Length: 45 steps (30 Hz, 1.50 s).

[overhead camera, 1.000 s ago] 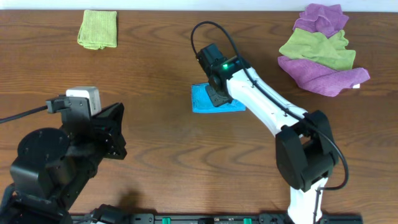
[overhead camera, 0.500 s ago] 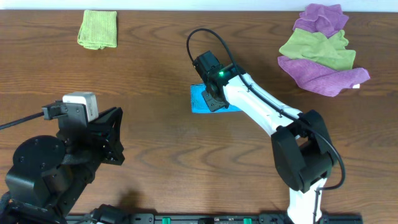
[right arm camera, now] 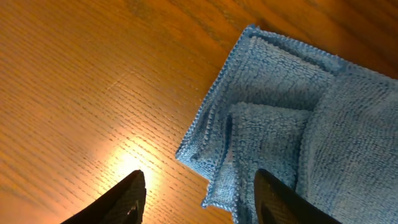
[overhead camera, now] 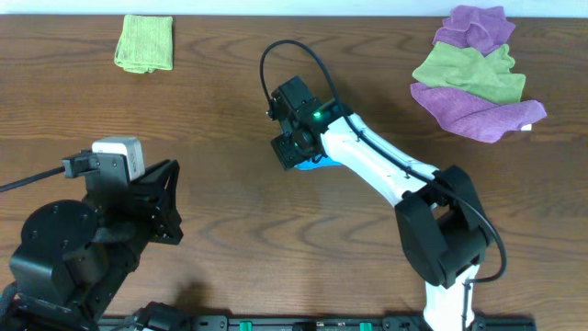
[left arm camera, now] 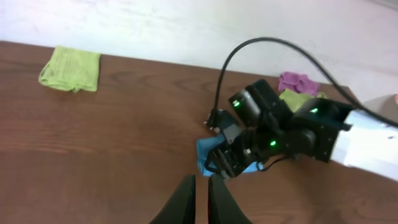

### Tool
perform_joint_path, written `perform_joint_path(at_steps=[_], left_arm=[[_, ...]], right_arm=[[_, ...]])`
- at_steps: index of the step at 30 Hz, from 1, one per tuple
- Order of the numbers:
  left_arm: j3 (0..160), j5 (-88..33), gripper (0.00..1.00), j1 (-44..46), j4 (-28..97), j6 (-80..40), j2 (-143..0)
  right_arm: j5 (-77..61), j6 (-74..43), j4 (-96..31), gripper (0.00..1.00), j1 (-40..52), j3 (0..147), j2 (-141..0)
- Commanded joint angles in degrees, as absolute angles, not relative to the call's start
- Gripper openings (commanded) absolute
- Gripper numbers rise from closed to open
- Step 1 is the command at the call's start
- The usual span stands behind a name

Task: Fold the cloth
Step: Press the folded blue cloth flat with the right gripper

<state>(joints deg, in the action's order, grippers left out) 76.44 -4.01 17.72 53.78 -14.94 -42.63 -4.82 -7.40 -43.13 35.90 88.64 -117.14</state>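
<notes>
The robot's right arm reaches across the blue cloth to the cloth's rumpled end (right arm camera: 264, 134), so the right gripper should pull back and the left gripper should go for that rumpled end.
The blue cloth (right arm camera: 292, 118) lies folded on the brown table, its layered edges and one corner showing in the right wrist view. My right gripper (right arm camera: 199, 183) hovers open just above that corner, one finger over bare wood and the other over the cloth, gripping nothing. From overhead the right gripper (overhead camera: 292, 147) covers most of the blue cloth (overhead camera: 315, 165), so only a sliver shows. My left gripper (left arm camera: 201, 182) is shut and empty, held well back from the blue cloth (left arm camera: 203, 154). The left arm (overhead camera: 138, 198) sits at the table's near left.
A folded green cloth (overhead camera: 145, 42) lies at the far left corner. A heap of purple and green cloths (overhead camera: 476, 74) sits at the far right. The right arm's black cable (overhead camera: 276, 55) loops above the gripper.
My right gripper has shifted a little left over the blue cloth to its left edge and hovers open there. The left arm has barely moved.
</notes>
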Motion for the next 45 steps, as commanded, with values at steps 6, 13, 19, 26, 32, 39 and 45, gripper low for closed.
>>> perform_joint_path(at_steps=[6, 13, 19, 26, 32, 39, 45], left_arm=[[77.0, 3.6, 0.16, 17.5, 58.2, -13.9, -42.6], [72.3, 4.3, 0.34, 17.5, 61.0, -13.8, -42.7], [67.6, 3.4, 0.35, 17.5, 60.8, -14.4, -42.7], [62.1, 3.1, 0.35, 17.5, 59.9, -14.4, -42.7], [60.1, 0.2, 0.36, 17.5, 58.9, -15.3, -42.7], [60.1, -0.1, 0.39, 17.5, 58.1, -15.3, -42.7], [60.1, -0.1, 0.40, 17.5, 58.0, -15.3, -42.7]], right_arm=[[-5.7, -3.5, -44.8, 0.63, 34.3, 90.4, -113.8], [3.7, -1.4, -47.3, 0.67, 33.7, 90.7, -110.3], [6.3, -1.4, -49.4, 0.64, 33.7, 90.7, -110.5], [7.5, -1.5, -48.6, 0.60, 33.7, 90.7, -112.4], [7.7, -1.6, -47.3, 0.59, 33.7, 90.7, -115.2], [7.8, -1.7, -46.5, 0.54, 33.7, 90.6, -117.8], [9.7, -2.7, -46.0, 0.41, 33.7, 90.6, -119.5]])
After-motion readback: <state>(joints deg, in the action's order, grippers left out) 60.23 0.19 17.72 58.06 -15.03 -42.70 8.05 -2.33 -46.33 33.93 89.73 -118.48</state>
